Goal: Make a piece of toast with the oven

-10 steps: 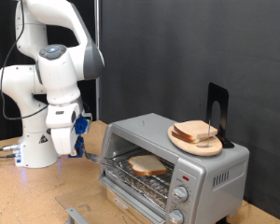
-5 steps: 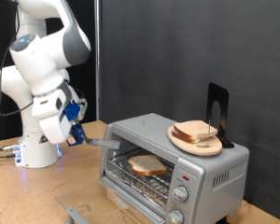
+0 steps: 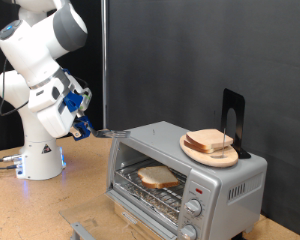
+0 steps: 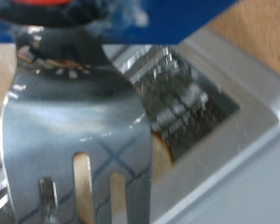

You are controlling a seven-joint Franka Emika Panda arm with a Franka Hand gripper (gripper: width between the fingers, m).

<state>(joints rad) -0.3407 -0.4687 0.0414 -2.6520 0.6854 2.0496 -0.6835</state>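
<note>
The robot's gripper should keep going over the oven's top and let go of the slotted spatula there, with the toast on the wire rack (image 3: 157, 177) and the oven's top clear beside the plate (image 3: 163, 135).
The silver oven (image 3: 225, 180) stands at the exterior view's right with its front open. The piece of toast (image 3: 157, 176) lies inside on the wire rack. My gripper (image 3: 87, 120) hangs above and to the left of the oven, shut on a slotted metal spatula (image 3: 116, 132) whose blade points at the oven's top left corner. In the wrist view the slotted spatula (image 4: 75, 131) fills the frame, with the oven (image 4: 243, 103) blurred behind it. The gripper's fingers show at the top edge there.
A plate (image 3: 193, 150) with stacked bread slices (image 3: 210, 141) rests on the oven's roof, and a black stand (image 3: 234, 120) rises behind it. The robot base (image 3: 40, 155) sits on the wooden table at the left. A grey metal part (image 3: 85, 230) lies at the bottom edge.
The arm has lifted and drawn back, carrying the spatula from the oven's opening up to its top left corner. The toast has stayed on the rack.
</note>
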